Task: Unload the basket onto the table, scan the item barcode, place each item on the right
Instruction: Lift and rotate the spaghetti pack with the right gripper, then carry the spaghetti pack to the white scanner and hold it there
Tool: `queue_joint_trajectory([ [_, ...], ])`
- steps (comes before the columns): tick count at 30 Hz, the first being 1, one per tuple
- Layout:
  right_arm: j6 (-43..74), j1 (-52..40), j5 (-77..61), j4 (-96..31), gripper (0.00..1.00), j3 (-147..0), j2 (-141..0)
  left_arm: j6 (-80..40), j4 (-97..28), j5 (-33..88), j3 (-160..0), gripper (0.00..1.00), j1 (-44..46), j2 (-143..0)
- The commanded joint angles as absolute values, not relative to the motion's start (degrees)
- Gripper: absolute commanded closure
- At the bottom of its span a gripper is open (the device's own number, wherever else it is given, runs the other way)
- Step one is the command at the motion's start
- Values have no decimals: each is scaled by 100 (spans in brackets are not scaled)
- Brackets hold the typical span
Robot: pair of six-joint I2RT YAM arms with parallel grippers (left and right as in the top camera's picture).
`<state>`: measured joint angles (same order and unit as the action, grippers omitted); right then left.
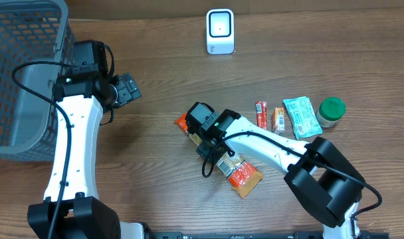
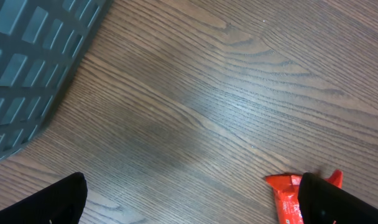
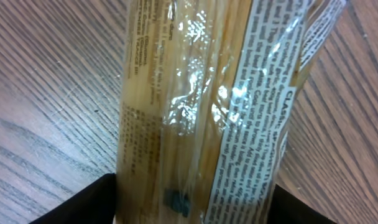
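Observation:
The packet of spaghetti (image 1: 234, 168) will bunch up narrower but stay straight when I squeeze and lift it, because straight strands (image 3: 198, 102) run lengthwise under the wrinkled clear wrap.
A long clear packet of spaghetti (image 1: 242, 174) with orange ends lies slanted on the wooden table near the middle. My right gripper (image 1: 212, 143) is down over its upper half. In the right wrist view the packet (image 3: 195, 93) fills the gap between the two black fingers (image 3: 83, 205), which stand open close against its sides. A white printed label runs along its right side. The white scanner (image 1: 220, 31) stands at the far edge of the table. My left gripper (image 1: 125, 88) hovers open over bare wood, nothing between its fingers (image 2: 52, 202), with the packet's orange end (image 2: 285, 196) beside its right finger.
A grey mesh basket (image 1: 16, 73) takes up the far left, and its corner shows in the left wrist view (image 2: 27, 56). At the right lie a red stick pack (image 1: 261, 114), a small orange packet (image 1: 278, 119), a green-and-white packet (image 1: 302, 117) and a green-lidded jar (image 1: 331, 111).

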<state>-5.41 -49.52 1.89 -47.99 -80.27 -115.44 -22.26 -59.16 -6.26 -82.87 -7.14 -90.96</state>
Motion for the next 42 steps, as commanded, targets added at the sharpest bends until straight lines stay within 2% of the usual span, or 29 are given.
queue_joint_trajectory([
  [1, -607, -4939, 156, -4786, 29, -7985, -11463, -2163, -5916, -639, -8265, 0, -711, -9137],
  [4, -607, -4939, 156, -4788, 30, -7981, -11570, -2161, -5916, -639, -8265, 0, -711, -9137],
  [7, -604, -4943, 154, -4801, 39, -7981, -11614, -2161, -5916, -639, -8265, 0, -711, -9137],
  [10, -604, -4945, 132, -4840, 59, -7981, -11614, -2163, -5916, -639, -8265, 0, -711, -9137],
  [14, -607, -4943, 139, -4963, 75, -8009, -11563, -2161, -5916, -639, -8265, 0, -711, -9137],
  [18, -609, -4943, 174, -5022, 83, -8075, -11242, -2161, -5916, -639, -8265, 0, -711, -9137],
  [24, -613, -4967, 397, -5043, 88, -8075, -10383, -2161, -5916, -639, -8265, 0, -711, -9137],
  [25, -611, -4965, 395, -5043, 94, -8075, -10263, -2161, -5916, -639, -8265, 0, -711, -9137],
  [26, -609, -4967, 395, -5048, 96, -8075, -10132, -2163, -5916, -639, -8265, 0, -711, -9137],
  [32, -609, -4965, 397, -5068, 96, -8075, -9627, -2161, -5916, -639, -8265, 0, -711, -9137],
  [42, -609, -4727, 963, -5142, 97, -8482, -9601, -2161, -5916, -639, -8265, 0, -711, -9137],
])
